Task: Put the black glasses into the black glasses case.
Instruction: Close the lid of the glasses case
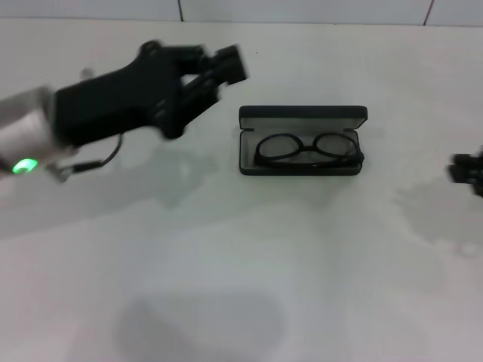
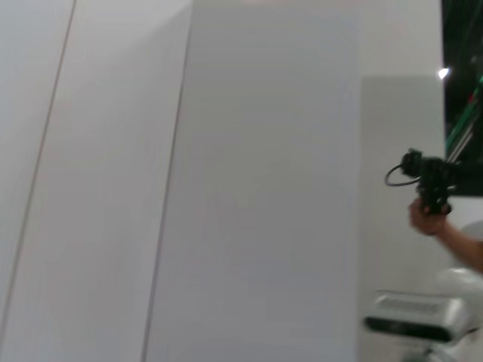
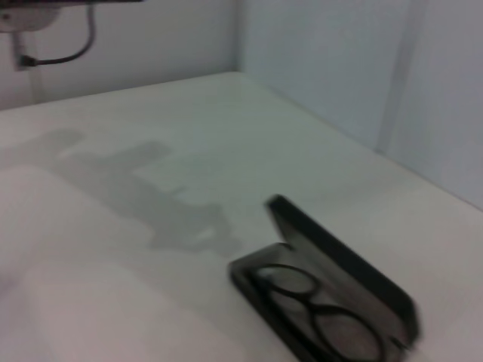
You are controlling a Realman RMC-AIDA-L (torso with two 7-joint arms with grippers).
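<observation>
The black glasses (image 1: 306, 148) are inside the black glasses case, so the robot's left gripper should keep going toward the raised lid (image 1: 304, 111) until its fingers get to the lid's top edge.
The black glasses (image 1: 308, 148) lie folded inside the black glasses case (image 1: 302, 117), which stands open on the white table with its lid raised at the far side. My left gripper (image 1: 225, 75) hangs in the air to the left of the case, nearly shut and empty, clear of it. My right gripper (image 1: 469, 172) shows only at the right edge of the head view, well right of the case. The right wrist view shows the open case (image 3: 343, 268) with the glasses (image 3: 317, 320) in it.
The white table (image 1: 241, 286) spreads wide on all sides of the case. A tiled wall runs behind it. In the left wrist view a person's hand holds a black device (image 2: 429, 188) far off beside a wall.
</observation>
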